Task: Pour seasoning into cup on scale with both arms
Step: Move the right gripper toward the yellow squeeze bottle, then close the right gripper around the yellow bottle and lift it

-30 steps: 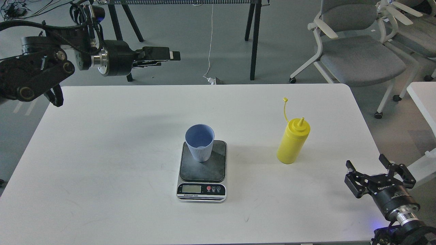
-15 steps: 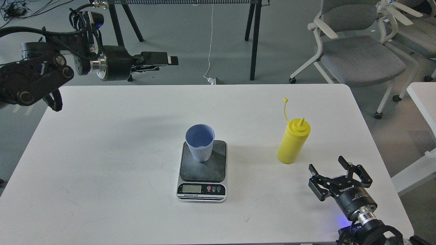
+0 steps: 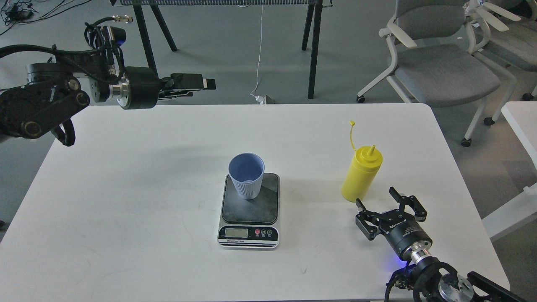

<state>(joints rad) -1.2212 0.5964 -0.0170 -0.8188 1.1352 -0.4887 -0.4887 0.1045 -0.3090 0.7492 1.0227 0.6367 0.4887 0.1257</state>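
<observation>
The cap strap (image 3: 352, 134) stands loose from the bottle's neck (image 3: 356, 149), so it will hang down next to the nozzle when I flip the bottle over.
The yellow squeeze bottle (image 3: 361, 174) stands upright on the white table (image 3: 126, 176), right of centre, its cap strap sticking up. The light-blue cup (image 3: 246, 175) stands on the dark plate of the scale (image 3: 250, 209) at the table's middle. My right gripper (image 3: 376, 199) is open and empty, just in front of the bottle's base, fingers pointing at it and apart from it. My left gripper (image 3: 206, 84) is raised over the table's far left edge, pointing right, seen side-on; its fingers cannot be told apart.
Grey office chairs (image 3: 440, 63) stand behind the table's right side. Black stand legs (image 3: 312, 46) and a white cable are on the floor behind the table. Another white table edge (image 3: 520, 117) is at the far right.
My right gripper has moved left and forward from the table's right front corner toward the bottle's base. My left arm has drifted slightly left and down.
</observation>
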